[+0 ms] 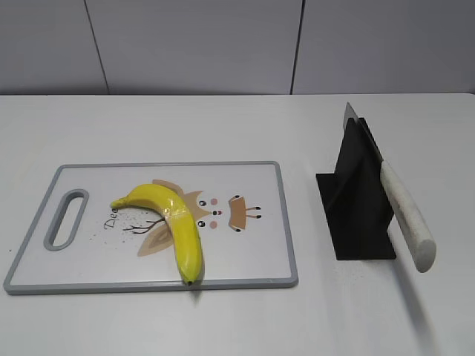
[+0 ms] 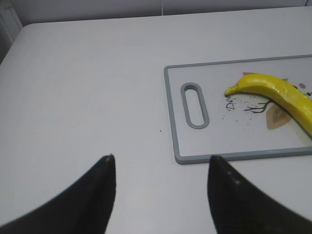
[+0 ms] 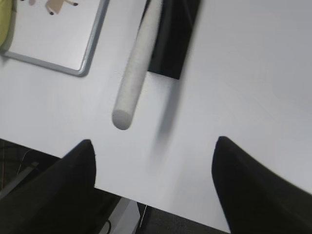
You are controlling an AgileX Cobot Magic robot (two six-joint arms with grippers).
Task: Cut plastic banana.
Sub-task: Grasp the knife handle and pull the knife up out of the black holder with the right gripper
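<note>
The knife is in the black stand (image 1: pixel 355 200), on the other side of the board from my left gripper. My right gripper should therefore pick the knife up by the white handle (image 1: pixel 407 215) before cutting.
The plastic banana (image 1: pixel 174 219) lies curved on the white cutting board (image 1: pixel 245 256), its stem to the left and its dark end at the board's front edge. It also shows in the left wrist view (image 2: pixel 280 92). A knife with a white handle (image 1: pixel 407 215) rests in a black stand (image 1: pixel 356 200), handle toward me; the right wrist view shows the handle (image 3: pixel 136 68). My left gripper (image 2: pixel 161 161) is open and empty above bare table left of the board. My right gripper (image 3: pixel 153 144) is open and empty, above the table's front edge, short of the handle's end. Neither gripper shows in the exterior view.
The board has a grey rim and a handle slot (image 2: pixel 194 105) at its left end. The table's front edge (image 3: pixel 146 202) runs under my right gripper, with dark floor below. A grey wall stands behind the table.
</note>
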